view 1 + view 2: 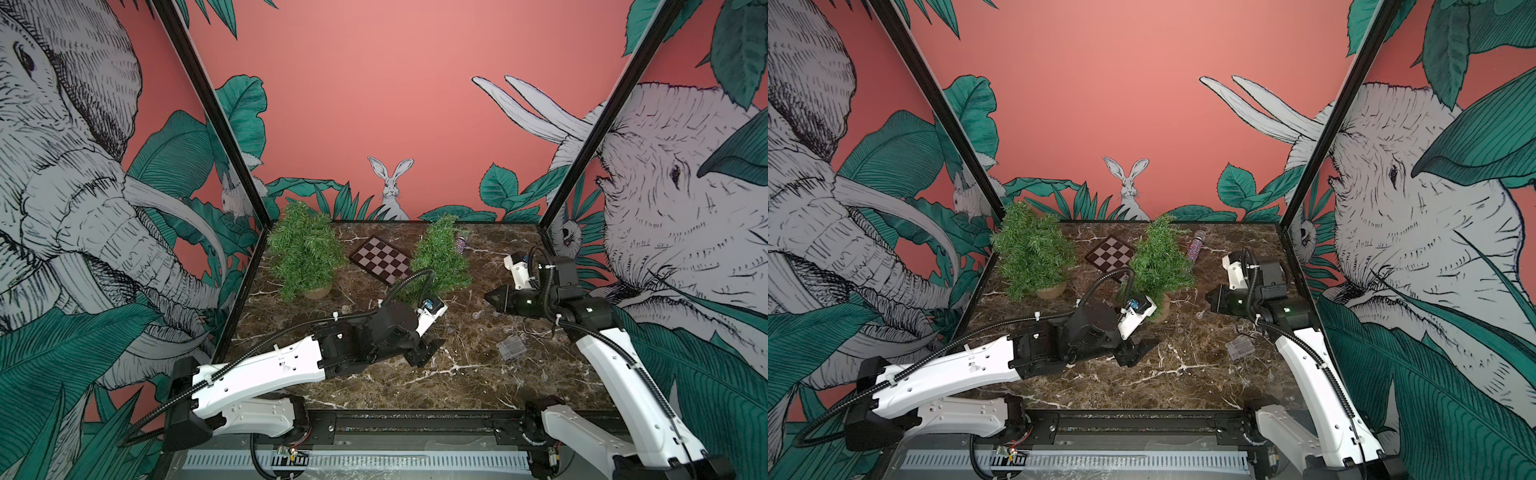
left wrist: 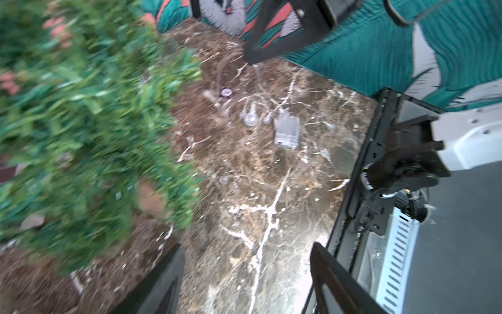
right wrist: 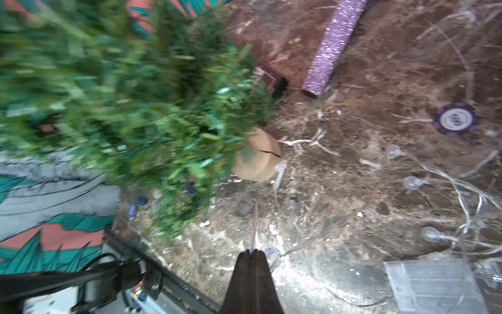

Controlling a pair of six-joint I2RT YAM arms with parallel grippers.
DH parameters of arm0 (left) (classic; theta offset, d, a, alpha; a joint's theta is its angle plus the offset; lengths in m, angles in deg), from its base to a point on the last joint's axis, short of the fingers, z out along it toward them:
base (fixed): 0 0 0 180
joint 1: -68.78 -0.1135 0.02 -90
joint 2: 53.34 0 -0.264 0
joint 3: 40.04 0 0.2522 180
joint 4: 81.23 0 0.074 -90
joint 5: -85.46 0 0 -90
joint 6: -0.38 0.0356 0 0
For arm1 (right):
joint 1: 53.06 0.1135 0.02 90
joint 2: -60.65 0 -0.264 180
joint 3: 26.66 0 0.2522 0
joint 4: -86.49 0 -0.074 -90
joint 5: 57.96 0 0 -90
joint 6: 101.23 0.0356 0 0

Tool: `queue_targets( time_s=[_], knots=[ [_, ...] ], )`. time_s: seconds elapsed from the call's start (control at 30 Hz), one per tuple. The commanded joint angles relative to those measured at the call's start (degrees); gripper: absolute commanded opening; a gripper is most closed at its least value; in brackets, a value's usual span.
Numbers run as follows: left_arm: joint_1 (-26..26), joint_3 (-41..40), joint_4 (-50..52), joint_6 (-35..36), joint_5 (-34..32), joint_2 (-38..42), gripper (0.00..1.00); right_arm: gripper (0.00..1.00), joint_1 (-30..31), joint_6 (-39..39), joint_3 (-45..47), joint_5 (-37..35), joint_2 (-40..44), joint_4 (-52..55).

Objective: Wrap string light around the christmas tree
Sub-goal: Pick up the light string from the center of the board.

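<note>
My right gripper keeps bringing the string light across until my left gripper, which stands open [image 2: 248, 272] in front of the middle tree, holds it.
Two small green christmas trees stand in both top views, one near the middle [image 1: 442, 257] and one at the back left [image 1: 305, 249]. The string light [image 3: 461, 195] is a clear wire with small bulbs, lying loose on the marble to the right of the middle tree, with its clear battery box [image 1: 512, 347] close by. My right gripper [image 3: 252, 251] is shut on a thin strand of that wire, which runs from its tips toward the tree's tan base [image 3: 258, 160]. My left gripper [image 2: 244, 285] is open over bare marble in front of the middle tree, holding nothing.
A small chessboard [image 1: 380, 259] lies between the trees. A purple glitter tube [image 3: 334, 46] and a purple poker chip [image 3: 456, 118] lie behind and to the right of the middle tree. Printed walls close off the left, back and right; a black rail [image 1: 415, 415] runs along the front.
</note>
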Motion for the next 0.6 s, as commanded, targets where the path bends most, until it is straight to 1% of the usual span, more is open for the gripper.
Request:
queue_targets(
  time_s=[0.0, 0.07, 0.17, 0.23, 0.33, 0.43, 0.57],
  knots=[
    [2.7, 1.0, -4.6, 0.9, -2.9, -2.8, 0.75, 0.00, 1.6, -0.4, -2.2, 4.8, 2.1, 6.8],
    [3.9, 1.2, -7.6, 0.6, -3.7, -4.5, 0.76, 0.00, 3.1, -0.5, -2.6, 4.9, 3.5, 8.6],
    [4.2, 0.3, -13.5, -1.2, -4.2, -5.6, 0.77, 0.00, 5.4, 0.1, -3.6, 7.0, 5.1, 10.1],
    [4.3, -0.3, -17.7, -1.8, -4.7, -5.9, 0.78, 0.00, 7.9, 1.2, -4.1, 8.1, 6.0, 10.2],
    [4.3, 0.4, -20.7, -1.2, -4.9, -6.9, 0.82, 0.00, 11.3, 3.9, -4.6, 9.1, 6.8, 8.5],
    [4.4, 0.9, -22.4, -0.6, -3.5, -7.9, 0.83, 0.00, 14.1, 8.4, -3.5, 9.8, 7.5, 2.7],
    [4.4, 0.1, -24.7, -0.5, -3.4, -9.1, 0.77, 0.00, 18.0, 15.8, 0.4, 10.9, 7.9, -8.8]
  ],
)
